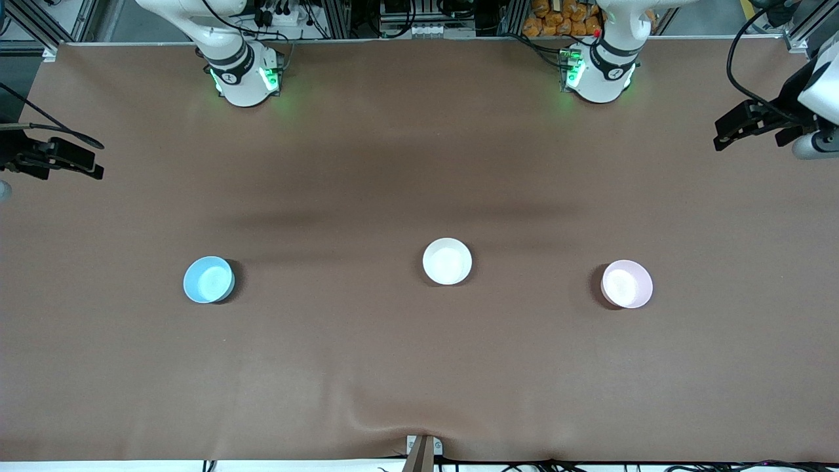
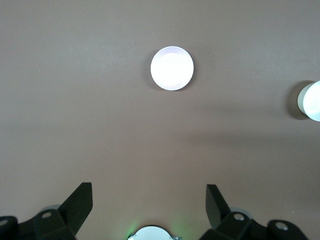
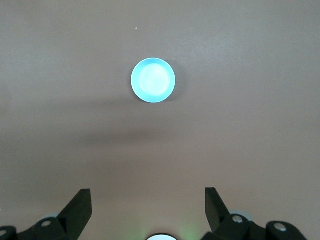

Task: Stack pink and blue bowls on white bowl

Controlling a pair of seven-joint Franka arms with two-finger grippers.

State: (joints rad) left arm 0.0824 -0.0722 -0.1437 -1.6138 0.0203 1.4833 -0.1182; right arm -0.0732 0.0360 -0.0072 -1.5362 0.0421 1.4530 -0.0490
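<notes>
I should keep moving my left gripper down toward the pink bowl's near rim [image 1: 650, 273] until its open fingers are on either side of the bowl's side, because the pink bowl stands upright [image 1: 626, 284], apart from the white bowl.
Three bowls sit in a row on the brown table. The blue bowl [image 1: 208, 279] is toward the right arm's end, the white bowl [image 1: 447, 261] is in the middle, and the pink bowl [image 1: 627, 283] is toward the left arm's end. My left gripper [image 1: 724, 134] hangs open and empty high over the left arm's end of the table. Its wrist view shows the gripper [image 2: 149, 192], the pink bowl [image 2: 172, 68] and the white bowl [image 2: 312, 101] at the frame's edge. My right gripper [image 1: 92, 167] hangs open and empty over the right arm's end. Its wrist view shows the gripper [image 3: 148, 197] and the blue bowl [image 3: 153, 80].
The brown table cover [image 1: 419, 367] has a slight wrinkle near its front edge. The two arm bases [image 1: 246, 75] [image 1: 600, 72] stand along the edge farthest from the front camera. A small bracket [image 1: 423, 449] sits at the front edge.
</notes>
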